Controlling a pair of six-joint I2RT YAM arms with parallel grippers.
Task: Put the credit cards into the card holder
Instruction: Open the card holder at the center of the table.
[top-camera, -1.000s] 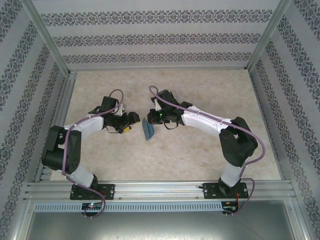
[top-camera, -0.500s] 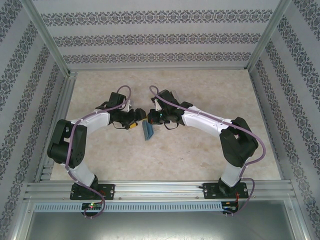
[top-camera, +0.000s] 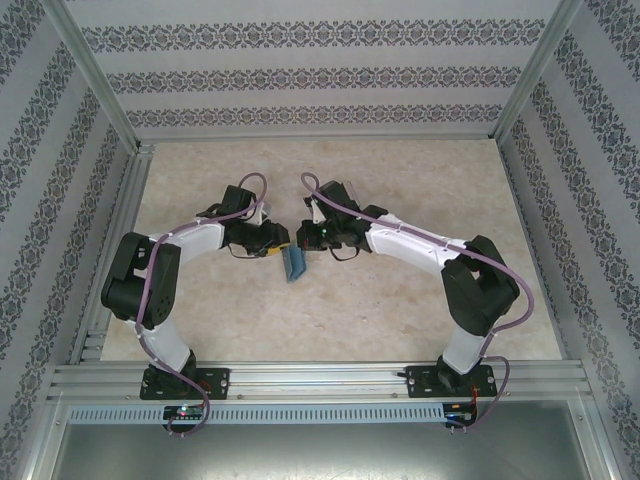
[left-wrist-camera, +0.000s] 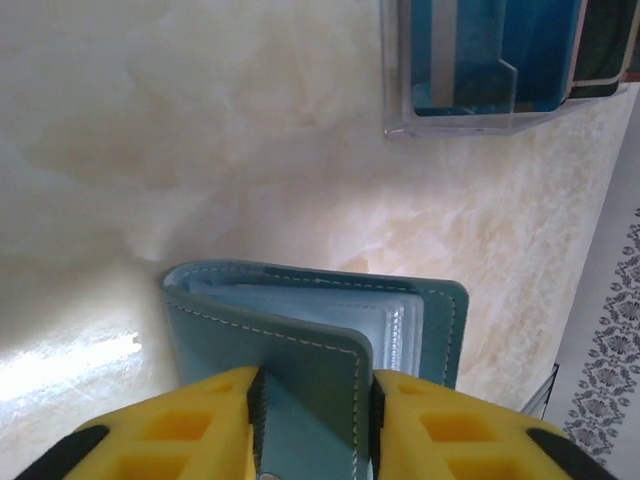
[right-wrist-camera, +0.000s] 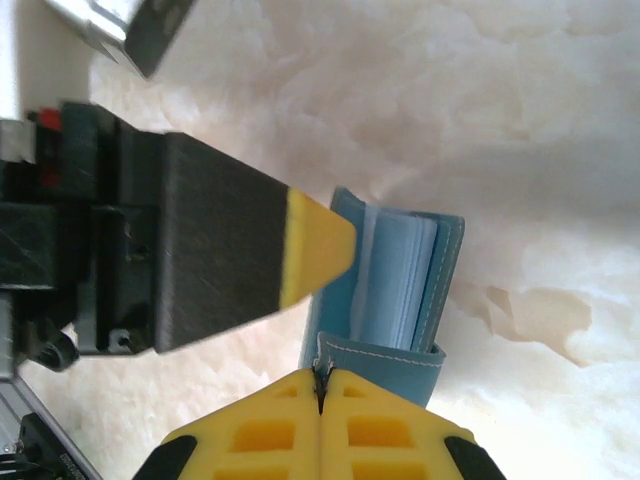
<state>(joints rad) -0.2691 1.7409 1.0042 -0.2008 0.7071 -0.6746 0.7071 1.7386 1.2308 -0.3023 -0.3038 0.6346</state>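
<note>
The card holder's front cover (left-wrist-camera: 312, 408) is between my left gripper's open fingers, so I should close them on it next and keep pulling the back cover's strap (right-wrist-camera: 385, 368) away with my right gripper until the covers stand wide apart.
The teal card holder (top-camera: 295, 262) stands half open on the table between both arms, pale blue sleeves (right-wrist-camera: 395, 275) showing inside. In the left wrist view its cover flap (left-wrist-camera: 305, 370) sits between my left gripper's (left-wrist-camera: 312, 385) yellow fingers, with the left pad in front of the cover and the right pad by its right edge. My right gripper (right-wrist-camera: 322, 378) is shut on the thin edge of the other cover. From above, the left gripper (top-camera: 278, 245) and the right gripper (top-camera: 303, 240) meet over the wallet. Credit cards (left-wrist-camera: 530, 45), blue and dark ones, stand in a clear box beyond the wallet.
The clear plastic box (left-wrist-camera: 470, 120) rests on the marble-patterned table (top-camera: 400, 180) just past the wallet. Patterned walls and aluminium rails (top-camera: 110, 260) close in the table. The left gripper's black finger with a yellow tip (right-wrist-camera: 315, 250) crosses the right wrist view.
My left arm has swung right and brought its gripper onto the card holder. The right arm and the wallet have hardly moved.
</note>
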